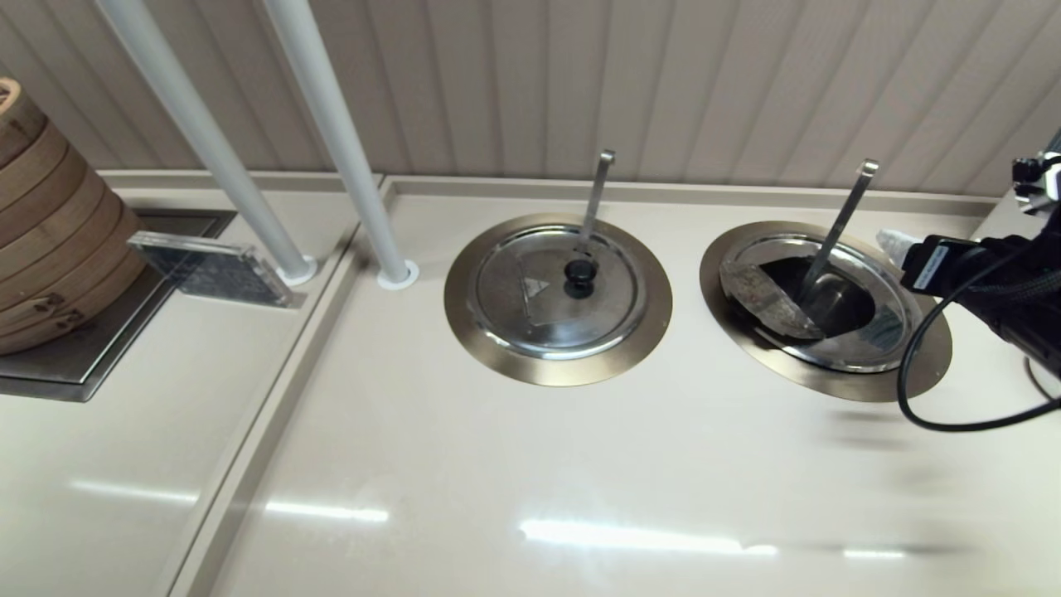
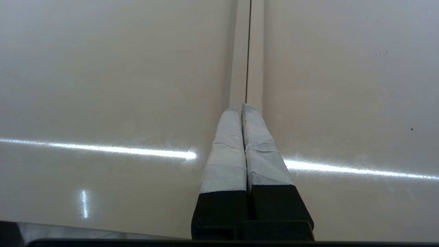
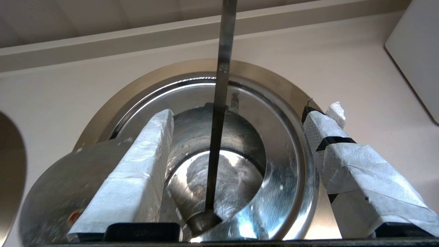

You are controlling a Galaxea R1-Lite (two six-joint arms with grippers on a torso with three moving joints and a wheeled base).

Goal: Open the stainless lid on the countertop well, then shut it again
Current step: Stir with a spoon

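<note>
The ladle handle [image 1: 841, 223] leans through the lid's opening [image 1: 843, 298], where the flap has to close. Next, my right gripper takes hold of the ladle handle and moves it before closing the lid.
The stainless lid [image 1: 862, 344] sits in the right countertop well [image 1: 928, 365]. Its creased wedge flap [image 1: 767, 298] is folded back to the left, so the dark inside of the well shows. A ladle handle [image 1: 839, 222] sticks up out of the opening. The knob is hidden. My right gripper [image 1: 899, 247] hangs open at the well's right rim, holding nothing. In the right wrist view this gripper [image 3: 238, 113] straddles the opening, with the flap [image 3: 55, 185], lid [image 3: 288, 164] and ladle [image 3: 219, 103] in front of it. My left gripper [image 2: 241, 107] is shut over a countertop seam.
A like lid with a triangle sticker [image 1: 543, 292] covers the left well, with a ladle handle [image 1: 597, 195] through it. Bamboo steamers [image 1: 50, 232], a clear sign holder [image 1: 211, 267] and two white poles [image 1: 331, 124] stand at the left. A black cable [image 1: 916, 373] loops over the right rim.
</note>
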